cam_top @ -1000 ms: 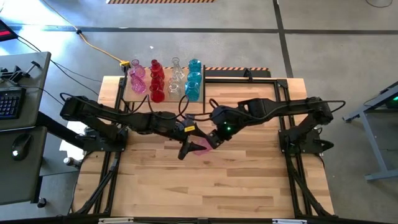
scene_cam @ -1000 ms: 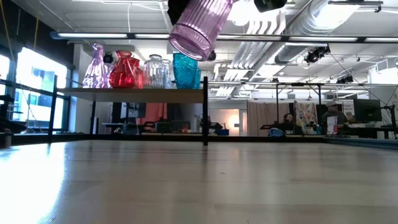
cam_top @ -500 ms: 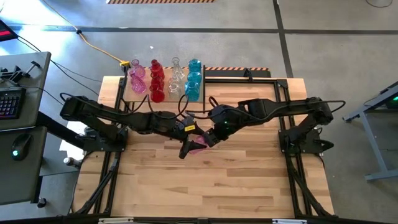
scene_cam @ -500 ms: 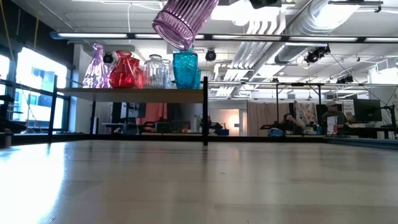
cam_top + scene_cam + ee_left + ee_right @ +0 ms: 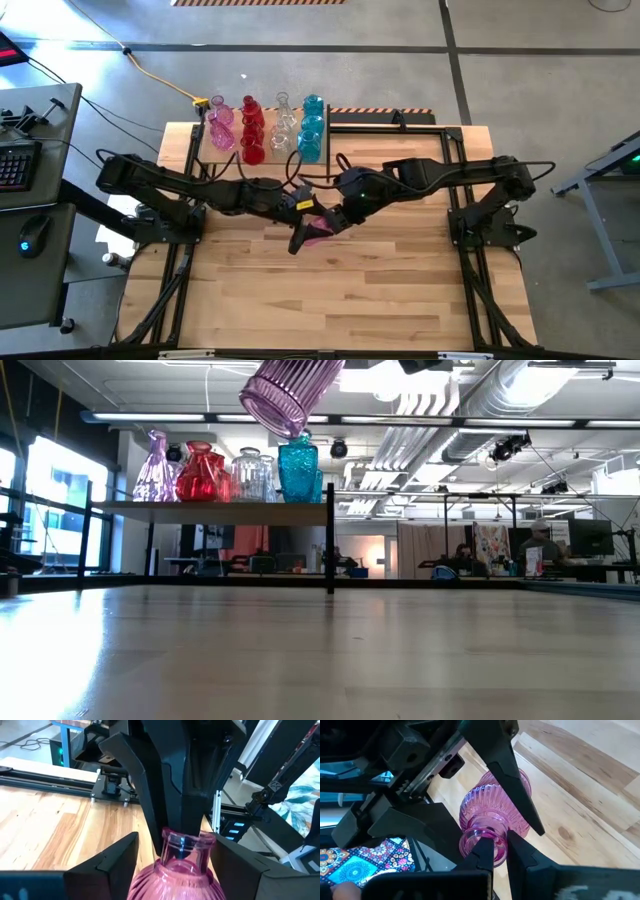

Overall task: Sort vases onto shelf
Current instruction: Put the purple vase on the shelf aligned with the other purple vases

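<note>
The pink vases (image 5: 220, 122) are at my left gripper's end of the shelf, so next my left gripper takes over the pink ribbed vase's neck (image 5: 186, 854) from my right gripper.
A pink ribbed vase (image 5: 318, 232) hangs in mid-air over the middle of the table, seen in the low view as the vase (image 5: 290, 390) near the top. My right gripper (image 5: 501, 847) is shut on its mouth. My left gripper (image 5: 176, 841) is open, one finger on either side of the vase's round body (image 5: 170, 880). In the high view my left gripper (image 5: 300, 238) and my right gripper (image 5: 335, 218) meet there. Several pink, red, clear and teal vases (image 5: 265, 128) stand on their bases on the shelf (image 5: 222, 160) at the far left. My right gripper pinches the rim of the vase's neck (image 5: 487, 839); one finger seems to be inside the mouth and one outside. The fingers come slanting down from the table's right side. The vase is lifted clear and tilted, base lowest. My left gripper: I cannot tell whether its fingers (image 5: 125, 855) touch the body.
The shelf's front edge (image 5: 220, 512) stands raised on black legs above the tabletop. The plank tabletop (image 5: 330, 300) lies bare on the near side. Black frame rails (image 5: 455, 200) run along the table's right part.
My right gripper has turned at the wrist while staying shut on the rim. The vase has tipped with it: its base has swung upward and toward my left gripper. Most of that came early in the second.
</note>
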Robot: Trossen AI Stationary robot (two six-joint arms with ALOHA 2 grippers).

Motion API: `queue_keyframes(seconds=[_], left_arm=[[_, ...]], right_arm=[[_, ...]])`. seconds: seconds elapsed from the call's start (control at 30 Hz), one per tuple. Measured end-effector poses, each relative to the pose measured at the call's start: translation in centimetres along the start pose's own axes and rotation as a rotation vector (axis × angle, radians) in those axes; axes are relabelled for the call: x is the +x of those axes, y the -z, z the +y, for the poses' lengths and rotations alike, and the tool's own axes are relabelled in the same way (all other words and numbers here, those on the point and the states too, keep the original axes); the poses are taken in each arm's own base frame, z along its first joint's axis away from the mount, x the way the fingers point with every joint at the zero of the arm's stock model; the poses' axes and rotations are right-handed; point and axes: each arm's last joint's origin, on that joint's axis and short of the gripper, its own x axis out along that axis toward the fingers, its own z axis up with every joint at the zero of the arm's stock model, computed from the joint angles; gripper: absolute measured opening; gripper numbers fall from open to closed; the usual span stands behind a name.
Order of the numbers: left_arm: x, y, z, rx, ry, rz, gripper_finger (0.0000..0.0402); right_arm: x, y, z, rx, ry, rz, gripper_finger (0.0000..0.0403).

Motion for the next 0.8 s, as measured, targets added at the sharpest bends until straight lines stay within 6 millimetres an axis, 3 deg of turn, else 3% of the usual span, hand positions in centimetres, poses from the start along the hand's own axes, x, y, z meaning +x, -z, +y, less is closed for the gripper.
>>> queue_keyframes(seconds=[0.4,0.8], left_arm=[[-0.02,-0.07,-0.01,0.024,-0.01,-0.006,0.0154],[-0.02,-0.04,-0.02,0.024,-0.01,-0.003,0.0148]], right_arm=[[0.01,-0.11,0.01,0.007,0.003,-0.02,0.0001],[0.01,-0.11,0.02,0.025,0.001,-0.02,0.0001]])
